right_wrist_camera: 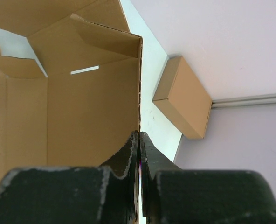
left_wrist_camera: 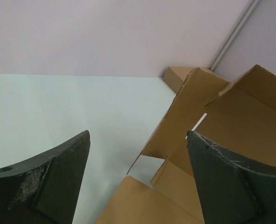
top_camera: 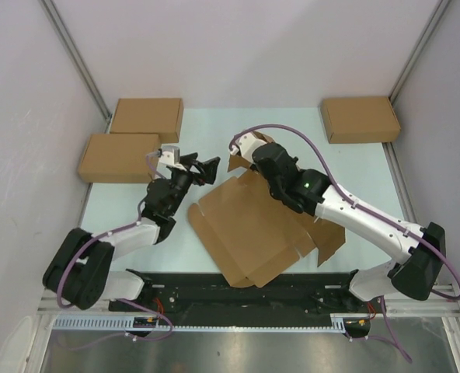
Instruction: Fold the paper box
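I should bring in my left gripper and pinch the flap's edge [left_wrist_camera: 163, 122] before I fold the flap, because the raised flap [left_wrist_camera: 182, 114] slants loose beside the panel my right gripper is holding.
The paper box [top_camera: 249, 225] is a brown cardboard die-cut lying mostly flat in the middle of the table, with its far flaps raised. My right gripper [top_camera: 245, 162] is at the box's far edge. In the right wrist view the gripper [right_wrist_camera: 140, 133] is shut, and the thin edge of an upright panel of the paper box [right_wrist_camera: 82, 107] runs in between its fingers. My left gripper [top_camera: 201, 169] hovers just left of the raised far-left flaps. In the left wrist view it [left_wrist_camera: 138, 134] stands wide open with nothing between its fingers, and the paper box [left_wrist_camera: 231, 121] lies ahead and to the right.
Two closed brown boxes sit at the far left, one [top_camera: 146, 118] behind the other [top_camera: 119, 157]. A third [top_camera: 360, 119] sits at the far right, also seen from the right wrist [right_wrist_camera: 182, 98]. White walls with metal rails close in the table on three sides.
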